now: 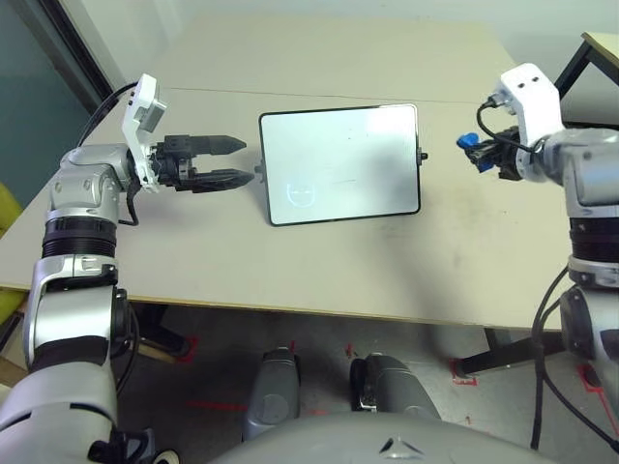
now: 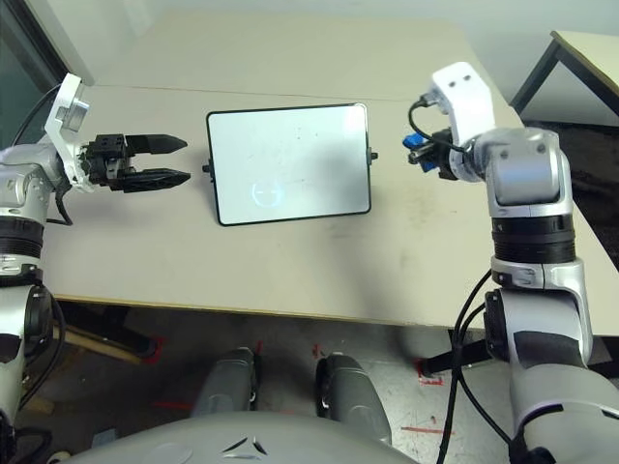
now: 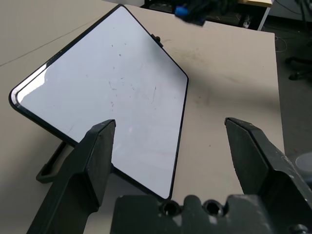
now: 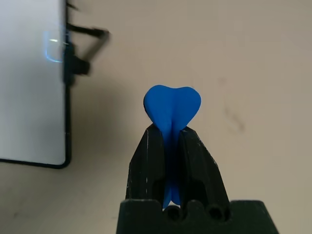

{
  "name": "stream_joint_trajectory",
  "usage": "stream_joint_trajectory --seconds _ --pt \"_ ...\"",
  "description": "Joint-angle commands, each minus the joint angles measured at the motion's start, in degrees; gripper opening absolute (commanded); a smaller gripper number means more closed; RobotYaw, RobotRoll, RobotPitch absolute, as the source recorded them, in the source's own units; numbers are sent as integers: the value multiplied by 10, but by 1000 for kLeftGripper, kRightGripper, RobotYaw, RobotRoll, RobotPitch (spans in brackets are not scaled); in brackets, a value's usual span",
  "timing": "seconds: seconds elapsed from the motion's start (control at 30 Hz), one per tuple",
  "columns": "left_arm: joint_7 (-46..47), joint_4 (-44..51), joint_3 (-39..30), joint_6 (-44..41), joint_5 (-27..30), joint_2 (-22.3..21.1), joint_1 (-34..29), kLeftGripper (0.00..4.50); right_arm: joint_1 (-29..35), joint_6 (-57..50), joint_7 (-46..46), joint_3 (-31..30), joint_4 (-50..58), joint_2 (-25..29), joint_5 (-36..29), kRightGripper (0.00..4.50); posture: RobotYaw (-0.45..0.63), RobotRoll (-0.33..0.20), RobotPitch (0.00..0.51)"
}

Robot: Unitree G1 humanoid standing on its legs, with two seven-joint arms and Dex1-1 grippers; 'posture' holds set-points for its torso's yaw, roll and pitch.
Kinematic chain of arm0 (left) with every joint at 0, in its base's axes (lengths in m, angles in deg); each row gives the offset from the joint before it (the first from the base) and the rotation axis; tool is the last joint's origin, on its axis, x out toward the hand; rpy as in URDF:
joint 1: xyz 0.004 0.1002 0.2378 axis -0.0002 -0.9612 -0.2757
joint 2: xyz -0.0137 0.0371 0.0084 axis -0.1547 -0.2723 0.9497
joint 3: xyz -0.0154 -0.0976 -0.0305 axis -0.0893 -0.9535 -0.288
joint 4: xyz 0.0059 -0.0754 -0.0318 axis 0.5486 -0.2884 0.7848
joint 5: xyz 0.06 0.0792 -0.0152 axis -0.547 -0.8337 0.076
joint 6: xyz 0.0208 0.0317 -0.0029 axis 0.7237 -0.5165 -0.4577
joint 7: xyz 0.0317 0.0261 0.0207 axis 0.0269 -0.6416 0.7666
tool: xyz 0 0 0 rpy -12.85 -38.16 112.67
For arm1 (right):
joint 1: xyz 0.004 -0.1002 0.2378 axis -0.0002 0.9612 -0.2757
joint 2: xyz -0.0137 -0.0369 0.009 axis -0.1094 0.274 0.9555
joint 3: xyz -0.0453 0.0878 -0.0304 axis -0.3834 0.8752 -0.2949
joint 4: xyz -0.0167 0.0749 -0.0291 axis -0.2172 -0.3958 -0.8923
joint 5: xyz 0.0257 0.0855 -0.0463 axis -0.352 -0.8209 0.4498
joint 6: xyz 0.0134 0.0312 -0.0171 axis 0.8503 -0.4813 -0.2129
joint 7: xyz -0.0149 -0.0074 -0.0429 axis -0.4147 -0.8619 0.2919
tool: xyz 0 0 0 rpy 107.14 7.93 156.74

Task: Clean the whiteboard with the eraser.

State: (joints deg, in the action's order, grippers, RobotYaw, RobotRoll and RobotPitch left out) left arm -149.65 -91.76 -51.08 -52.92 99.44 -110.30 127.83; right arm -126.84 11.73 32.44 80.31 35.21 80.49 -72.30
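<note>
I keep lowering the blue eraser (image 1: 468,141) with my right gripper, as it hangs clear of the whiteboard, until it touches the open table (image 1: 469,205) beside the whiteboard, and then let go.
The whiteboard (image 1: 340,162) rests on the table's middle, white with a thin black frame, side knobs and a faint bluish circle near its lower left; faint specks mark its surface (image 3: 117,97). My left gripper (image 1: 232,161) hovers open just left of the board, fingers pointing at its left edge. My right gripper (image 1: 476,152) hangs above the table to the right of the board, shut on the bright blue eraser (image 4: 172,109), whose rounded end sticks out past the fingertips (image 4: 155,141). The eraser (image 2: 414,149) is apart from the board.
The beige table (image 1: 319,261) has bare surface in front of and behind the board. A second table's corner (image 1: 600,43) with a black leg stands at the far right. The table's front edge runs just below the board area.
</note>
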Motion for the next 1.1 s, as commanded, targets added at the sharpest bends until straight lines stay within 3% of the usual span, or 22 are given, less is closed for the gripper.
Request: stream_joint_trajectory --seconds 0.03,0.17,0.47,0.5,0.67,0.83,0.9,1.0,1.1 --pt "1 2 1 6 0 3 3 4500 6 -26 63 70 -51 -38 -35 141 251 0 61" --pt "3 7 1 4 1 4 0 4500 8 -10 134 114 -103 -67 -52 141 261 0 60" --pt "6 11 -2 2 2 2 -3 4500 -5 -21 186 117 -145 -63 -95 141 263 0 56" --pt "7 11 -2 2 2 2 -3 4500 -5 -25 185 117 -141 -62 -103 853 263 0 56" --pt "5 6 -7 -1 4 -10 -2 4500 -9 -62 179 113 -108 -43 -131 2657 263 0 56" --pt "23 -16 -29 11 3 -33 6 4500 -1 -51 156 89 -86 17 -148 4454 253 0 56" --pt "46 -30 -45 30 0 -37 8 4500 12 6 157 81 -83 32 -144 4454 253 0 56" --pt "134 -69 -88 73 -3 -33 10 4500 50 244 159 128 -100 11 -161 4454 240 0 48" --pt "228 -95 -109 127 -21 -15 -10 4500 81 370 188 146 -161 -2 -158 4454 257 0 44"
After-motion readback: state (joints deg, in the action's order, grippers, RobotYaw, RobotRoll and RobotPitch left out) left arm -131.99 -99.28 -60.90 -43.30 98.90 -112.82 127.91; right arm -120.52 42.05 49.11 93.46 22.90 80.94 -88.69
